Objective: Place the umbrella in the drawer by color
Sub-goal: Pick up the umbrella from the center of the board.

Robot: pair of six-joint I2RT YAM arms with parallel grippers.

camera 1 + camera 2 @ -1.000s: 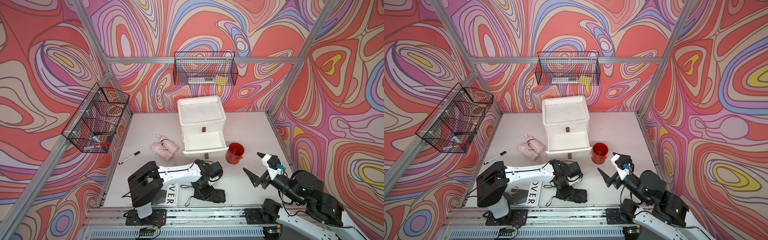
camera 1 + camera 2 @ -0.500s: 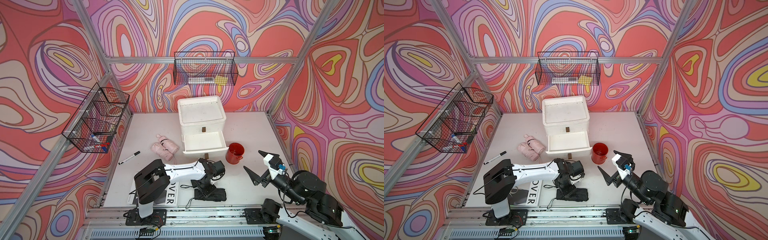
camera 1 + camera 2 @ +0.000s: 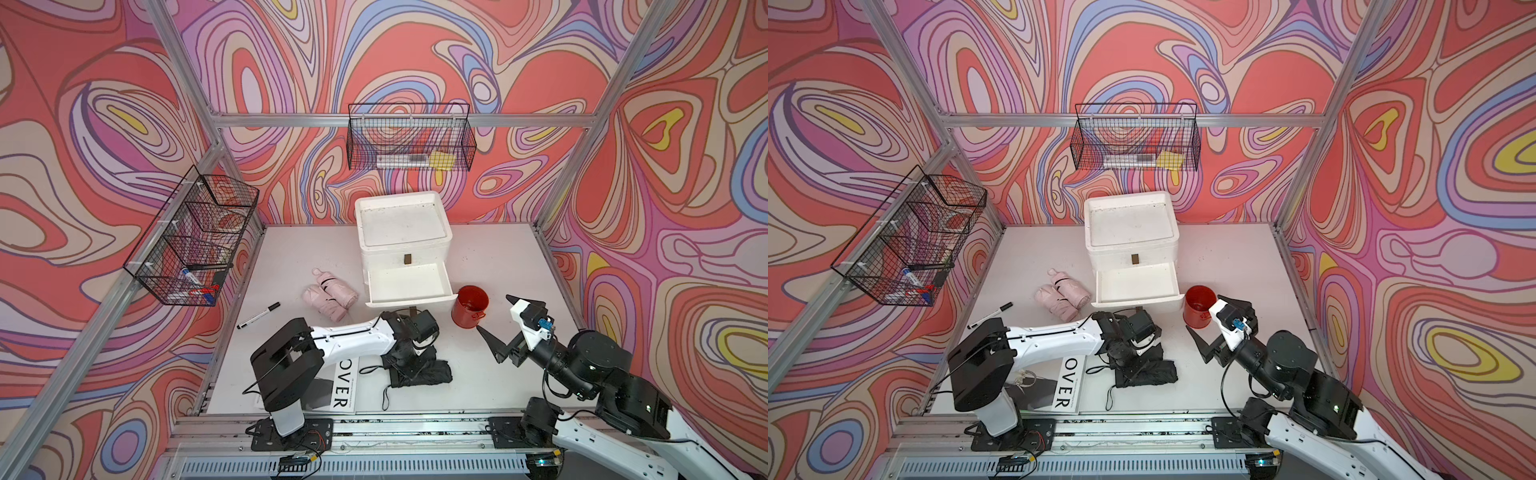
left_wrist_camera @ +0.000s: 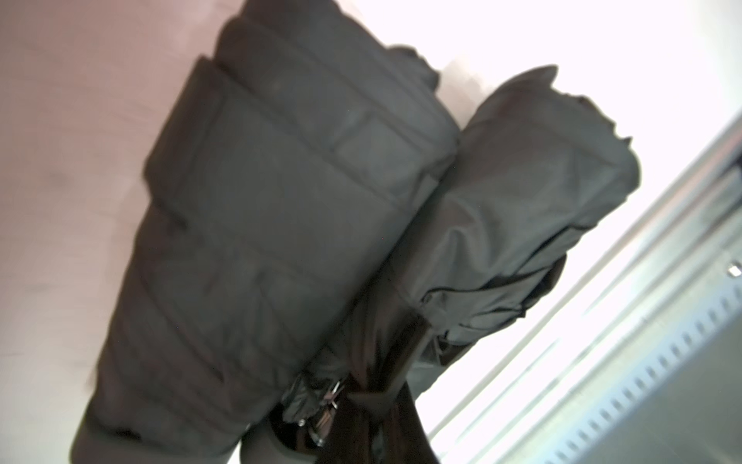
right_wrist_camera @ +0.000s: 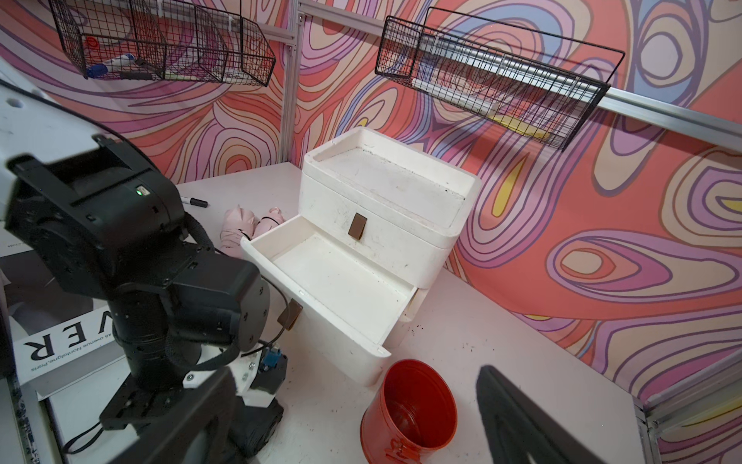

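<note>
The black umbrella (image 3: 422, 374) lies rolled up compactly with a blunt end (image 3: 447, 371). I expect it to stick straight out when I carry it to the drawer.
A folded black umbrella (image 3: 432, 372) (image 3: 1154, 372) lies near the table's front edge. My left gripper (image 3: 409, 365) (image 3: 1133, 365) presses down on its left end, shut on it. In the left wrist view two black rolls lie side by side (image 4: 281, 201), and the gripper (image 4: 361, 405) clamps the bunched end by the ribs. Pink folded umbrellas (image 3: 328, 297) (image 5: 241, 225) lie left of the white drawer unit. Its lower drawer (image 3: 409, 301) (image 3: 1138, 303) (image 5: 321, 305) is pulled out and holds nothing. My right gripper (image 3: 493, 311) (image 3: 1203, 311) (image 5: 353, 385) hovers open to the right, holding nothing.
A red tin cup (image 3: 469, 305) (image 5: 409, 409) stands right of the open drawer, close to my right gripper. A black marker (image 3: 258, 316) lies at the left, and a magazine (image 3: 343, 386) at the front. Wire baskets (image 3: 191, 237) (image 3: 411, 141) hang on the walls.
My left gripper has closed on the black umbrella's end, after settling a little further right onto it. The right arm has barely moved.
</note>
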